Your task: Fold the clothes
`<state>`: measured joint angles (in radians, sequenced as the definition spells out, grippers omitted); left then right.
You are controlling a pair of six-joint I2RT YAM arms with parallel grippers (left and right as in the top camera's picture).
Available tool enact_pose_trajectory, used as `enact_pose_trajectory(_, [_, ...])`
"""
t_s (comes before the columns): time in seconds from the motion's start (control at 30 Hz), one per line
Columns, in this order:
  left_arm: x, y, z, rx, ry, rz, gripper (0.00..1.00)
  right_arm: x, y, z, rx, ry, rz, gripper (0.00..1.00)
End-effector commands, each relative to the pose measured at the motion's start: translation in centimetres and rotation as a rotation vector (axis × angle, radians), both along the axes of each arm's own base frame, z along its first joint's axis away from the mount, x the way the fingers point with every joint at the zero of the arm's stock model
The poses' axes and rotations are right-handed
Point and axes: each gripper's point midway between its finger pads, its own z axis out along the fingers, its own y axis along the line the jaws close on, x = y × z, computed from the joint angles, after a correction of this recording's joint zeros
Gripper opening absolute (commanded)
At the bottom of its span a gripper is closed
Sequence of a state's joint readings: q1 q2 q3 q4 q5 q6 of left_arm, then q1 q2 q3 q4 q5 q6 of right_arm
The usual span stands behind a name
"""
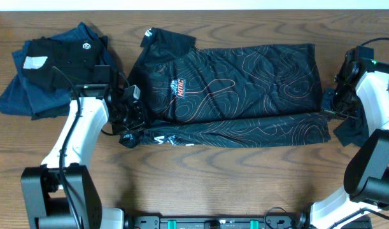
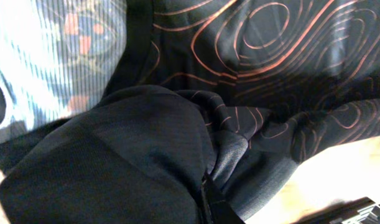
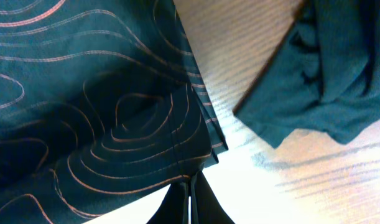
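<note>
I should open my left gripper, lift it clear and take the raised fold near the logo, because black fabric bunches up in my left gripper at the shirt's end.
The black T-shirt with thin orange contour lines lies spread across the middle of the table, its lower edge doubled over in a long strip. A small coloured logo shows near its left end. My left gripper is at the shirt's left end, shut on bunched black fabric; that cloth hides most of its jaws, and only one dark finger shows. My right gripper is at the right end, its fingertips pressed together on the shirt's hem corner.
A pile of dark blue and black garments lies at the back left. A dark teal cloth lies under the right arm, also seen in the right wrist view as a dark teal cloth. Bare wood table runs along the front.
</note>
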<state>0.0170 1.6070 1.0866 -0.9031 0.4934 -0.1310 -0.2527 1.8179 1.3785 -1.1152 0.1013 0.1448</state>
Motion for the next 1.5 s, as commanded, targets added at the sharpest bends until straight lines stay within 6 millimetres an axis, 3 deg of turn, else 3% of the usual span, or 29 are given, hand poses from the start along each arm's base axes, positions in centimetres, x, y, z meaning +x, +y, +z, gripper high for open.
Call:
enact_pose_trajectory(0.0, [0.3,0.2,-1.0,0.009,0.017,0.006,0.09,0.5,-0.1,0.6,-0.017,-0.038,0.015,0.01])
enact_pose_trajectory(0.13, [1.0,0.3,-1.6,0.009,0.003,0.006,0.09,1.0,-0.1,0.7,-0.017,-0.059,0.016,0.03])
enact_pose_trajectory(0.2, [1.5,0.3,-1.6,0.009,-0.015,0.006,0.11,1.4,-0.1,0.7,-0.015,-0.074,0.016,0.21])
enact_pose_trajectory(0.3, [2.0,0.3,-1.6,0.009,-0.039,0.006,0.45,1.8,-0.2,0.7,-0.019,-0.09,0.016,0.33])
enact_pose_trajectory(0.37, [2.1,0.3,-1.6,0.009,-0.043,0.006,0.57,1.8,-0.2,0.7,-0.019,-0.09,0.016,0.33])
enact_pose_trajectory(0.67, [0.6,0.2,-1.7,0.007,0.024,0.009,0.59,0.5,0.2,0.4,-0.005,-0.04,0.017,0.28])
enact_pose_trajectory(0.93, [-0.7,0.2,-1.7,0.006,0.08,0.008,0.59,-2.1,1.3,-3.2,0.04,0.026,0.017,0.07])
enact_pose_trajectory(1.17, [0.2,0.2,-1.7,0.008,0.043,0.008,0.59,-3.4,2.6,-6.8,0.09,0.015,0.019,0.05])
enact_pose_trajectory(1.47, [0.2,0.2,-2.1,0.008,0.037,0.009,0.58,-3.5,2.6,-7.7,0.085,-0.003,0.019,0.05])
